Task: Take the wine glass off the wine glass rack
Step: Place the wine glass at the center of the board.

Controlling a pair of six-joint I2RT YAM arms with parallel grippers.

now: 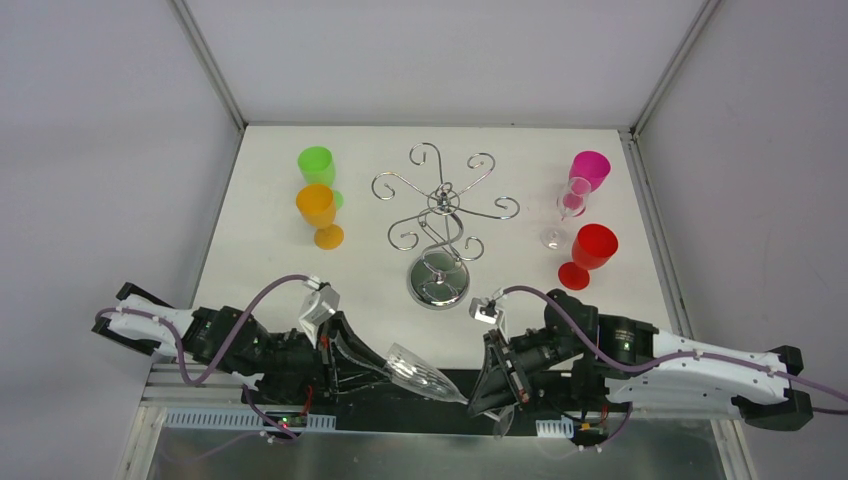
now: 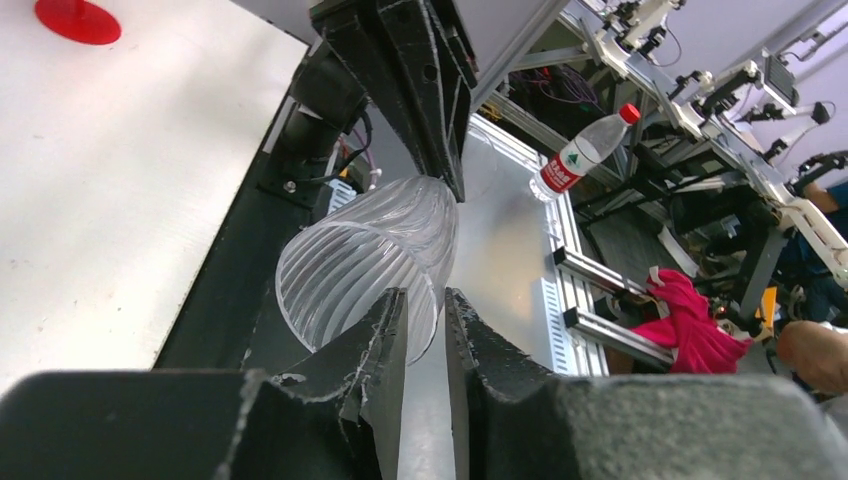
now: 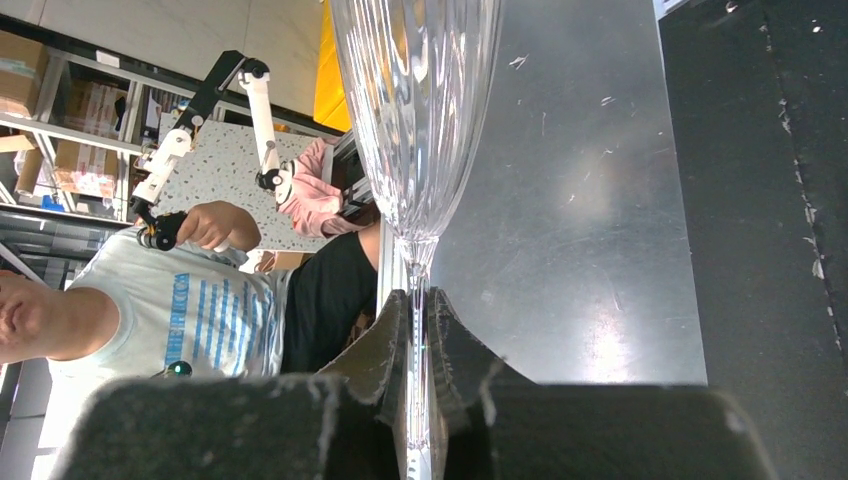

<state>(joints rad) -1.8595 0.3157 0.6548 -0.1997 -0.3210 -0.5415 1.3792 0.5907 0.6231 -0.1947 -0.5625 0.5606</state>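
Note:
Next, my left gripper grabs the wine glass by its rim (image 1: 394,362), since the free spot (image 1: 302,262) near the orange glass is far from my right gripper on the stem.
The wine glass rack (image 1: 440,205) is a chrome wire stand with scroll arms and a round mirrored base; nothing hangs on it. A clear ribbed wine glass (image 1: 420,372) lies on its side in the air near the front edge, between the arms. My right gripper (image 1: 487,392) is shut on its thin stem (image 3: 414,290), and the bowl (image 3: 420,100) points away from it. My left gripper (image 1: 378,362) is at the bowl's mouth. In the left wrist view its jaws (image 2: 426,305) stand a narrow gap apart, with the bowl's rim (image 2: 360,260) at the fingertips.
A green glass (image 1: 316,163) and an orange glass (image 1: 317,208) stand left of the rack. A magenta glass (image 1: 590,168), a small clear glass (image 1: 572,205) and a red glass (image 1: 592,250) stand to its right. The table's front rail runs under both grippers.

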